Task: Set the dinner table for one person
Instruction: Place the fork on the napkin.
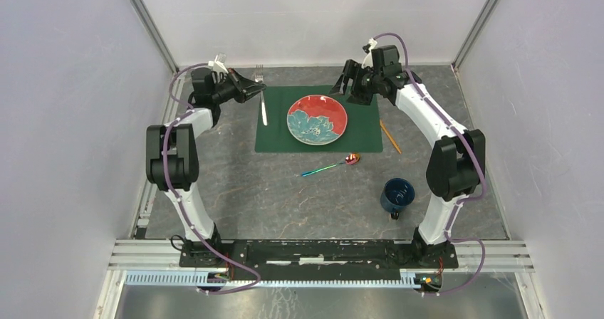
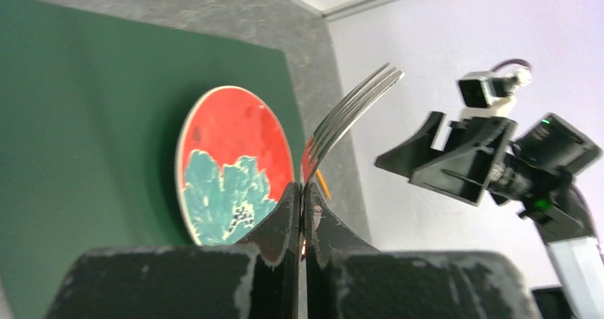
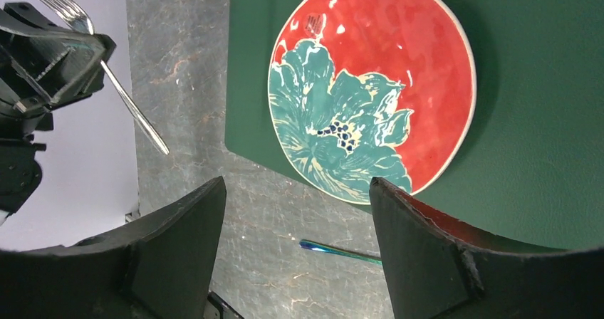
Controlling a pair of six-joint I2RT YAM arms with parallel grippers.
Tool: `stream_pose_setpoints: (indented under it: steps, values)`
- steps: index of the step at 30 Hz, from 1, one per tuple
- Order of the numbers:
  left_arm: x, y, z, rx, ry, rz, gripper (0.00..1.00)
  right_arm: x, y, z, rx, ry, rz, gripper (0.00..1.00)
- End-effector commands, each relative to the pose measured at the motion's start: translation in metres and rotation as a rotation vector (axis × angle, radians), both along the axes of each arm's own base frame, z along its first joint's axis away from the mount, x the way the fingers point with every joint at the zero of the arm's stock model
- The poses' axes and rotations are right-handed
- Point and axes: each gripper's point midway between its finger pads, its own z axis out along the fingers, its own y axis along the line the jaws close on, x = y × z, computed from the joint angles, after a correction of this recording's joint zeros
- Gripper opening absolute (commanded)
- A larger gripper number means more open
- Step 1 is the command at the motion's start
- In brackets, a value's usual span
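My left gripper should pull the fork back beside the plate (image 1: 273,116) before setting it down on the placemat, because the fork's teeth (image 1: 259,72) stick out past the placemat's far edge.
The dinner table (image 1: 235,184) is a dark grey stone-look top. On it lies a green placemat (image 1: 274,137) bearing a red and teal flowered plate (image 1: 317,118). My left gripper (image 1: 258,90) is shut on a silver fork (image 1: 263,109) at the placemat's left edge, tines toward the far wall. In the left wrist view my gripper (image 2: 302,191) pinches the fork (image 2: 352,109), with the plate (image 2: 231,162) beyond. My right gripper (image 1: 350,88) is open and empty over the placemat's far right corner. The right wrist view shows my gripper (image 3: 295,187) open near the plate (image 3: 370,91), with the fork (image 3: 135,109) at the upper left in my left gripper.
An iridescent spoon (image 1: 331,166) lies on the table just in front of the placemat; its handle tip shows in the right wrist view (image 3: 335,250). A thin orange stick (image 1: 389,137) lies right of the placemat. A dark blue mug (image 1: 397,194) stands near the right arm. Walls enclose three sides.
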Motion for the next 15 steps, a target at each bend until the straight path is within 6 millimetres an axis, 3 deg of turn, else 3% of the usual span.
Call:
stream_pose_setpoints:
  steps: [1, 8, 15]
  values:
    - [-0.002, -0.015, 0.035, -0.174, -0.101, -0.121, 0.02, -0.005, -0.009, 0.015, -0.021, -0.037, -0.002, 0.80]
    - [-0.015, -0.020, 0.048, -0.373, -0.151, -0.238, 0.02, 0.002, -0.025, 0.032, -0.014, -0.054, -0.031, 0.80]
    - [-0.016, -0.018, 0.030, -0.378, -0.095, -0.227, 0.02, 0.007, -0.043, 0.039, -0.028, -0.062, -0.068, 0.80]
